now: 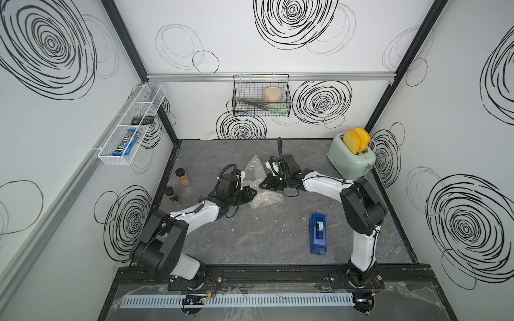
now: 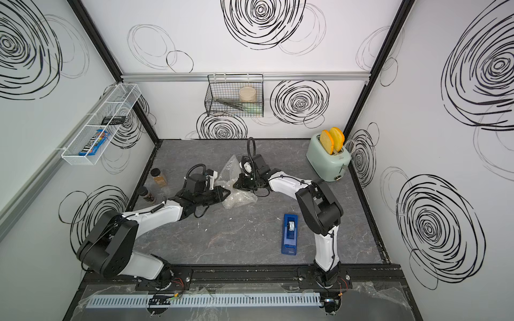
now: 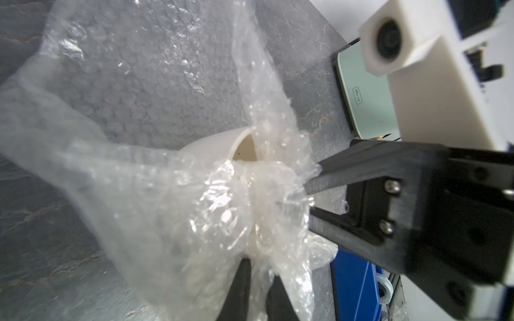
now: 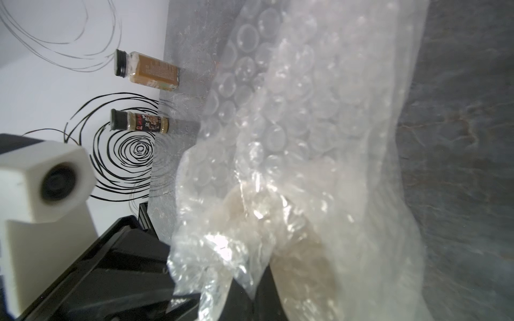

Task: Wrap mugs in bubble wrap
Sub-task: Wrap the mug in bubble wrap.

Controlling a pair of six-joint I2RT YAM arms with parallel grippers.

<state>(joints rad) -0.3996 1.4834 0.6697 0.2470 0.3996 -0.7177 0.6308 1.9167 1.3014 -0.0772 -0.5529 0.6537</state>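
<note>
Both my grippers are pinching the same fold and the mug's rim (image 3: 244,141) shows, so my right gripper should hold the fold to free my left gripper for the wrap's loose end (image 1: 253,163).
The bubble wrap (image 1: 264,198) (image 2: 239,200) lies crumpled in the middle of the table between both arms. One end of it stands up toward the back wall. The cream-white mug (image 3: 214,147) lies on its side inside it. Only part of its rim and wall show; the top views hide it. My left gripper (image 3: 257,272) (image 1: 254,191) is shut on a bunched fold of the wrap at the mug. From the opposite side, my right gripper (image 4: 253,280) (image 3: 310,197) (image 1: 261,184) is shut on the same bunch. Their tips nearly meet.
A blue tape dispenser (image 1: 318,233) lies front right of the wrap. A mint toaster (image 1: 351,159) with two bread slices stands at the back right. Two spice bottles (image 1: 182,178) (image 1: 171,194) stand by the left wall. A wire basket (image 1: 239,111) hangs on the back wall.
</note>
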